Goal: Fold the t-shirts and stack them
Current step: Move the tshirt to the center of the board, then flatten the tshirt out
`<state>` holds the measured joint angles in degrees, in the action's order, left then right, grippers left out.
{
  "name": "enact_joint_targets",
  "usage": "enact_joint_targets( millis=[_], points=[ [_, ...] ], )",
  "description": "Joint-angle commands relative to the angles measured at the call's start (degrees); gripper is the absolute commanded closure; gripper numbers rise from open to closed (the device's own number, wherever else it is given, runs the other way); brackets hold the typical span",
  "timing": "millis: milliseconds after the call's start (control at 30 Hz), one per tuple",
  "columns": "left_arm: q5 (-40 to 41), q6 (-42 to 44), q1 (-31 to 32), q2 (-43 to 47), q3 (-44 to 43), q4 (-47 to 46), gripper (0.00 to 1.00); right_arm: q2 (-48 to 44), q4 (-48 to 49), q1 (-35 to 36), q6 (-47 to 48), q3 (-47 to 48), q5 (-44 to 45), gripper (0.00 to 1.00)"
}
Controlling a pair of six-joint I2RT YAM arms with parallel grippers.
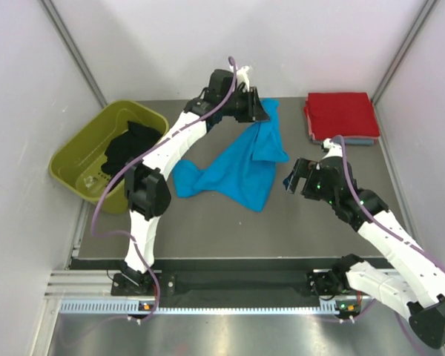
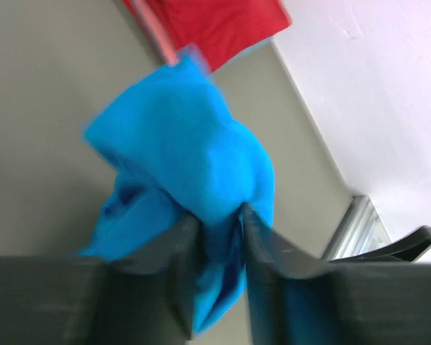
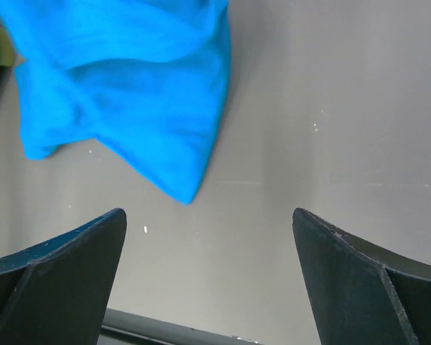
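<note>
The turquoise-blue t-shirt (image 1: 237, 172) will stay bunched up behind its pulled edge when the robot's right gripper pulls, because a loose flap (image 1: 270, 143) is doubled over the crumpled cloth.
The turquoise-blue t-shirt (image 1: 241, 165) hangs crumpled from my left gripper (image 1: 261, 111), which is shut on its top edge at the back of the table; its lower part drapes onto the mat. In the left wrist view the cloth (image 2: 194, 158) is pinched between the fingers (image 2: 179, 244). My right gripper (image 1: 291, 180) is open and empty, just right of the shirt's lower corner (image 3: 187, 188). A folded red t-shirt (image 1: 341, 113) lies on a grey-blue one (image 1: 360, 140) at the back right. A black t-shirt (image 1: 130, 146) lies in the tub.
An olive-green plastic tub (image 1: 85, 159) stands tilted at the table's left edge. White walls close in the left, back and right sides. The dark grey mat (image 1: 208, 222) shows bare in front of the blue shirt.
</note>
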<state>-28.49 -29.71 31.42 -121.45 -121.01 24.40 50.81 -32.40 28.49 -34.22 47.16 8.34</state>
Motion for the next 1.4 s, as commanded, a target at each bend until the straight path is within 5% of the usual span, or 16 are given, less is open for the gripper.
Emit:
enact_joint_targets(
  millis=[0,133,333,567,833,1033,1200,1367],
  points=[
    [1.22,3.69,-0.31,-0.28,-3.8,7.04,0.63,-1.24,0.5,0.43,-1.29,-0.84,1.51,0.01],
    [13.71,8.09,-0.31,8.47,4.97,13.65,0.58,0.34,0.5,0.43,-4.79,-2.24,1.33,0.02],
    [26.55,10.91,-0.22,28.17,30.98,13.57,0.49,6.14,6.99,0.43,-7.61,-5.67,-3.4,0.08],
    [22.97,8.44,-0.22,42.6,50.42,14.62,0.5,16.06,17.97,1.04,-12.53,-9.7,-7.72,0.27],
    [27.08,5.55,-0.31,55.17,61.67,11.63,0.5,29.77,31.07,5.52,-19.3,-11.22,-6.43,0.33],
    [23.13,4.05,-0.22,61.5,68.52,7.42,0.5,34.53,35.56,7.63,-21.77,-10.95,-2.8,0.55],
    [17.78,2.21,-0.22,64.05,71.52,4.61,0.51,32.52,34.34,7.72,-21.16,-10.33,0.18,1.0],
    [14.6,2.38,-0.22,63.89,71.45,3.8,0.51,23.83,25.13,7.55,-17.56,-8.23,3.79,1.0]
  ],
)
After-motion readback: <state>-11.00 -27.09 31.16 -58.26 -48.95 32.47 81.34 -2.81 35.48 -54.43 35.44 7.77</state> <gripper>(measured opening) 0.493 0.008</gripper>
